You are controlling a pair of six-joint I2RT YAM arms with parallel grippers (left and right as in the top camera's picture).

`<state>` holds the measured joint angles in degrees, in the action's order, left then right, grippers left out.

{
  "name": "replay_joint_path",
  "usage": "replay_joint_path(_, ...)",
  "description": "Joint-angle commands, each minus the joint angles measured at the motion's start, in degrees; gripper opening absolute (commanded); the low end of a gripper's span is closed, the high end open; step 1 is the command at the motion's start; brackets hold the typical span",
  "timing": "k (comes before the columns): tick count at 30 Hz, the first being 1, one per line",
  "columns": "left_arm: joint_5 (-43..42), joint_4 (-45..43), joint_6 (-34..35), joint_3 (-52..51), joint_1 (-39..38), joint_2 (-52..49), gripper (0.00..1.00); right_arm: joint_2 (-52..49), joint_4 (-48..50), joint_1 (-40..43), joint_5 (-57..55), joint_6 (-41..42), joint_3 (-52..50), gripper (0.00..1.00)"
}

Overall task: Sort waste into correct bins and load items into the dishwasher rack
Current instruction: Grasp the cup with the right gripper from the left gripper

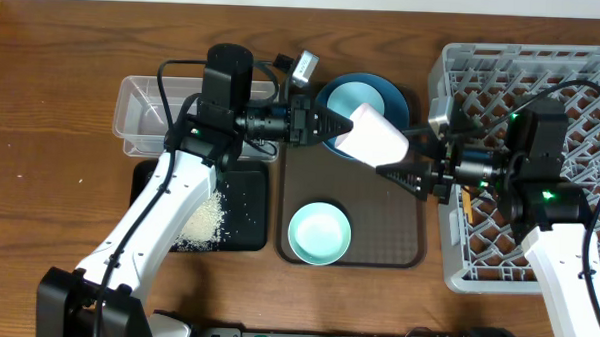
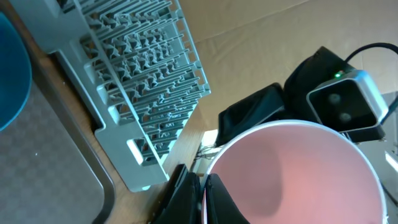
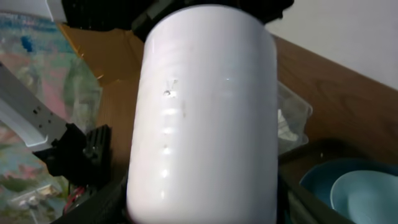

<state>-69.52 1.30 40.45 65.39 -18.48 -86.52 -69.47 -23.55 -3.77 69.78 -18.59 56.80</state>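
Observation:
I need to open my left gripper off the cup's rim (image 1: 351, 130) before my right gripper takes the pale pink cup to the dishwasher rack (image 1: 483, 87), because both grippers are holding the cup.
The pale pink cup (image 1: 376, 139) hangs on its side above the brown tray, between both arms. My left gripper (image 1: 343, 128) is shut on its rim, one finger inside and one outside, as the left wrist view (image 2: 204, 186) shows beside the cup's pink inside (image 2: 298, 174). My right gripper (image 1: 395, 164) holds the cup's base end. In the right wrist view the cup (image 3: 205, 106) fills the space between the fingers (image 3: 199, 208), which lie against both its sides. The grey dishwasher rack (image 1: 543, 77) stands at the right.
A dark-blue plate (image 1: 388, 92) with a light-blue bowl (image 1: 355, 95) and a mint-green bowl (image 1: 320, 232) sit on the brown tray (image 1: 398, 232). The clear tub (image 1: 142, 113) is far left. The black tray (image 1: 247, 202) holds rice (image 1: 203, 220).

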Motion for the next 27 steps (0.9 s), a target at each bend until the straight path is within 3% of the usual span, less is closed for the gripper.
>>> replay_joint_path(1,-1.4,2.2,-0.5,1.2,-1.0,0.0,0.06,0.2,2.5,0.0,0.6,2.5,0.5,0.42)
replay_joint_path(12,-1.4,4.7,-2.3,1.1,-2.0,0.0,0.08,0.2,5.2,0.0,0.6,5.7,0.5,0.43)
replay_joint_path(17,-1.4,4.2,-2.3,1.1,-1.8,0.1,0.17,0.2,6.0,0.1,0.6,6.4,0.5,0.43)
replay_joint_path(23,0.8,4.2,-3.4,1.1,-1.5,0.0,0.41,0.2,5.9,0.1,0.5,6.4,0.5,0.38)
replay_joint_path(27,5.4,4.2,-3.5,1.1,0.6,0.0,0.44,0.2,5.8,0.1,0.5,6.4,0.5,0.37)
